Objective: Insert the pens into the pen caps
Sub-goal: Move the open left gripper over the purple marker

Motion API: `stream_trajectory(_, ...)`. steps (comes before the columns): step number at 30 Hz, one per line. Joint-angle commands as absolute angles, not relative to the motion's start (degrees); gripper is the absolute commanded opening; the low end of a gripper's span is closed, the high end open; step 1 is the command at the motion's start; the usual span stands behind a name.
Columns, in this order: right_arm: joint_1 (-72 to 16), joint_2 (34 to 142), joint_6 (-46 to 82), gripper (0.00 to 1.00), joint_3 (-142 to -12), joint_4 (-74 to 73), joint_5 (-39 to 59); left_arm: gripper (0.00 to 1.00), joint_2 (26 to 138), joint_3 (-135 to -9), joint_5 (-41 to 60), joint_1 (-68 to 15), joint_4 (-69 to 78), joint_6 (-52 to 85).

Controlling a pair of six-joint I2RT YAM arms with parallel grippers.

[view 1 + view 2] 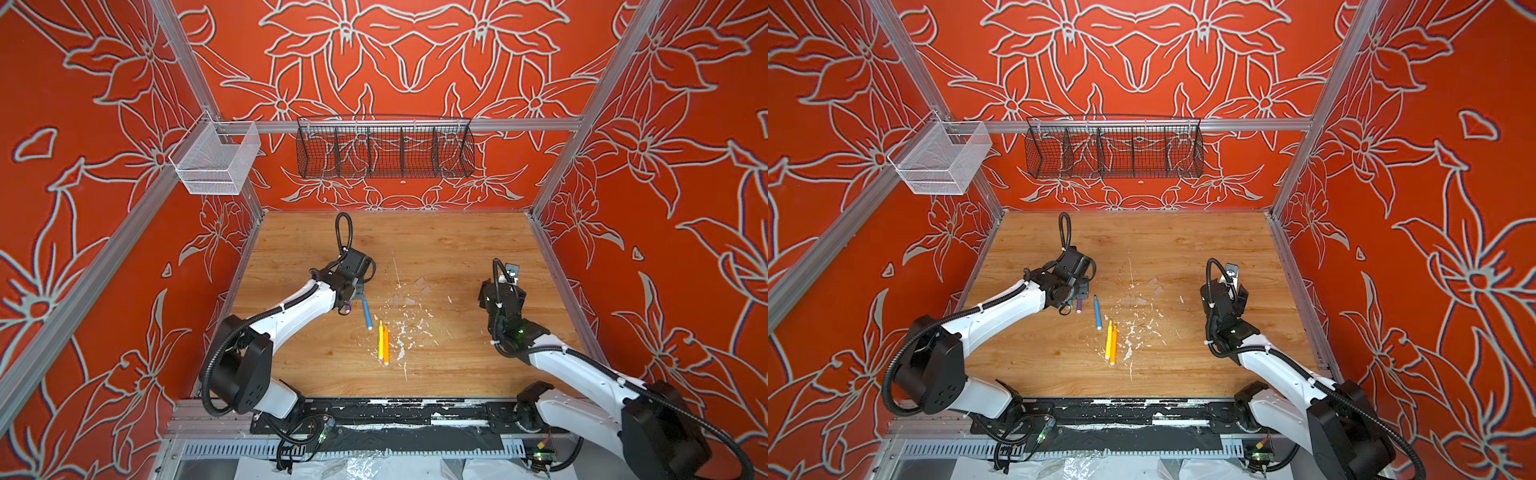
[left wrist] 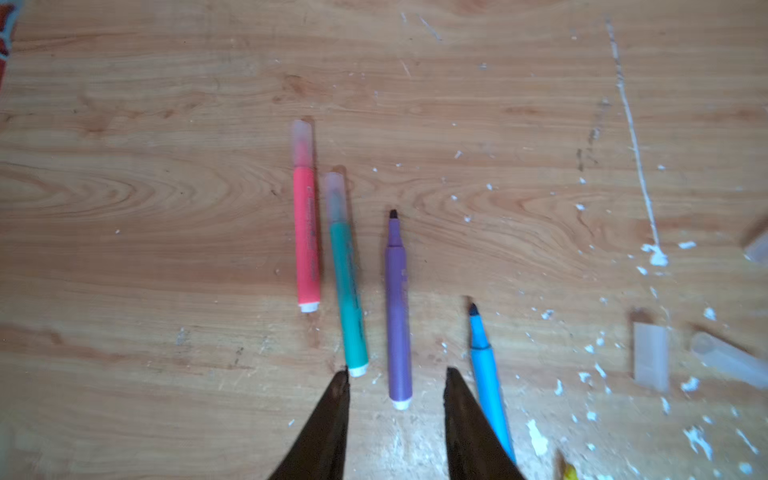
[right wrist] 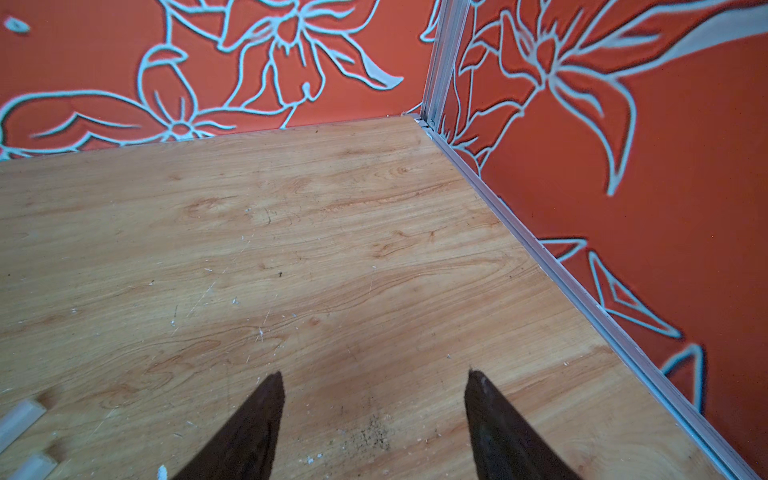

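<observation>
My left gripper should keep lowering until its fingers close around the purple pen's body [image 2: 398, 348], as the purple pen's uncapped tip [image 2: 393, 225] points away from its open fingers.
In the left wrist view a pink-red pen [image 2: 306, 232] and a green pen [image 2: 348, 286] lie side by side, each with a clear cap on its tip. Beside them a purple pen [image 2: 398, 299] and a blue pen [image 2: 486, 374] lie uncapped. My left gripper [image 2: 397, 372] is open just over the purple pen's white end, not gripping it. Loose pen caps [image 2: 650, 357] lie nearby, and show in a top view [image 1: 409, 300]. Both top views show the blue pen [image 1: 367, 314], yellow pen [image 1: 380, 340] and orange pen [image 1: 386, 345]. My right gripper [image 3: 376, 374] is open over bare wood.
White paint flecks [image 1: 401, 332] dot the wooden table near the pens. A black wire basket [image 1: 384, 147] hangs on the back wall and a white mesh basket [image 1: 216, 160] on the left rail. Red patterned walls with aluminium rails [image 3: 540, 249] close in the table.
</observation>
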State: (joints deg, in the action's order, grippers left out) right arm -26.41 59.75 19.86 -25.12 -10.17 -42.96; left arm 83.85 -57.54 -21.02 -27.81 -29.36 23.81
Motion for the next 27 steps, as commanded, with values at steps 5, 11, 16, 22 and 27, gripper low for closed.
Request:
stream_trajectory(5,-26.36,58.45,19.78,0.71,-25.36,-10.90,-42.41,0.37,84.89,-54.44,-16.27,-28.25,-26.90,24.05)
stream_trajectory(11,-26.37,58.27,19.76,0.71,-25.22,-10.90,-42.33,0.37,91.66,-56.86,-17.61,-28.22,-27.62,25.23)
stream_trajectory(16,-26.37,58.12,19.77,0.71,-25.09,-10.95,-42.30,0.37,97.39,-59.61,-20.10,-28.27,-29.55,26.69)
stream_trajectory(22,-26.37,57.94,19.78,0.71,-25.05,-10.99,-42.19,0.36,100.37,-60.43,-21.17,-28.13,-30.59,28.35)
stream_trajectory(27,-26.36,57.92,19.78,0.71,-25.04,-10.99,-42.15,0.36,101.39,-60.64,-21.67,-27.61,-31.11,29.23)
